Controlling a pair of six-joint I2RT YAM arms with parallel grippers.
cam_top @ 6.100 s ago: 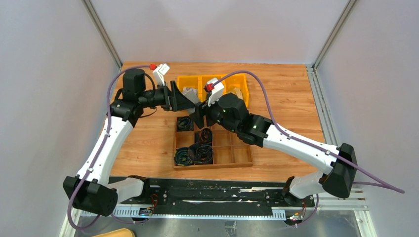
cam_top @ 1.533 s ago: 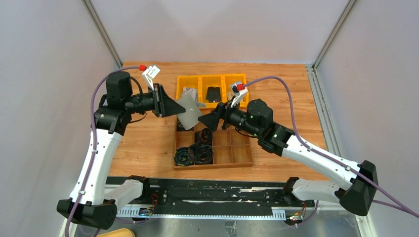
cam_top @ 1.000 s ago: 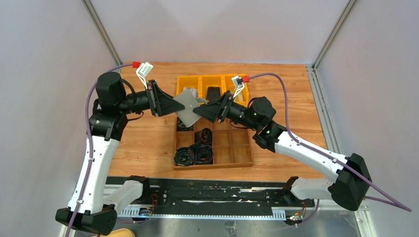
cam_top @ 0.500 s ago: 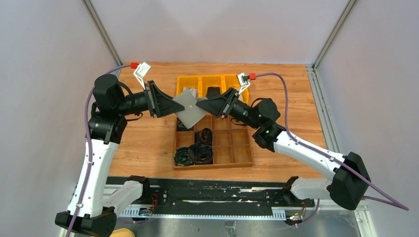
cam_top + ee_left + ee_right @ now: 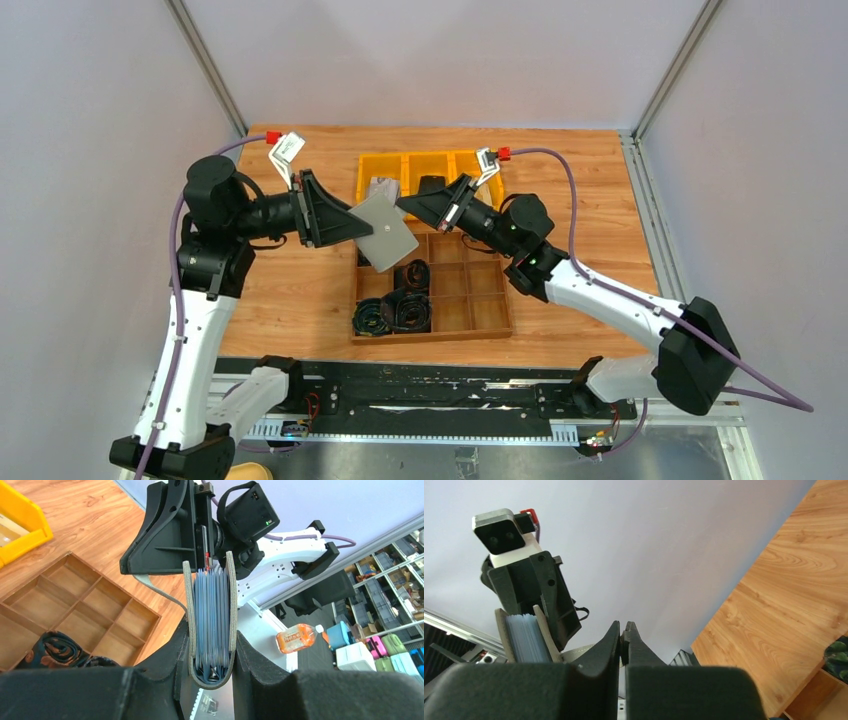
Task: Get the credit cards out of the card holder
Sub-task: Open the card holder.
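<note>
My right gripper needs to hold the card holder by its strap (image 5: 160, 589) while my left gripper opens and takes just one cover, because my left gripper is squeezing both covers of the card holder (image 5: 211, 625) together.
The grey card holder (image 5: 388, 234) hangs in the air over the wooden tray's far left corner, with my left gripper (image 5: 350, 225) shut on it. In the left wrist view the card holder (image 5: 188, 600) stands edge-on between my fingers (image 5: 165, 665), packed with several thin plastic sleeves (image 5: 212, 610). My right gripper (image 5: 405, 206) is shut, its tips at the holder's upper right edge. In the right wrist view its jaws (image 5: 622, 630) meet, with the card holder (image 5: 500, 630) and the plastic sleeves (image 5: 526, 637) off to the left. A thin pale strip passes by the tips; whether it is pinched is unclear.
A row of yellow bins (image 5: 405, 158) stands at the back, with a black item (image 5: 432, 187) in the middle one. The wooden divided tray (image 5: 470, 305) below holds coiled black cables (image 5: 395, 308). An orange bottle (image 5: 297, 636) lies beyond the table.
My right gripper has gone from open to shut while moving up and left to the holder's upper edge. The left arm drew back a little and turned the holder flatter.
</note>
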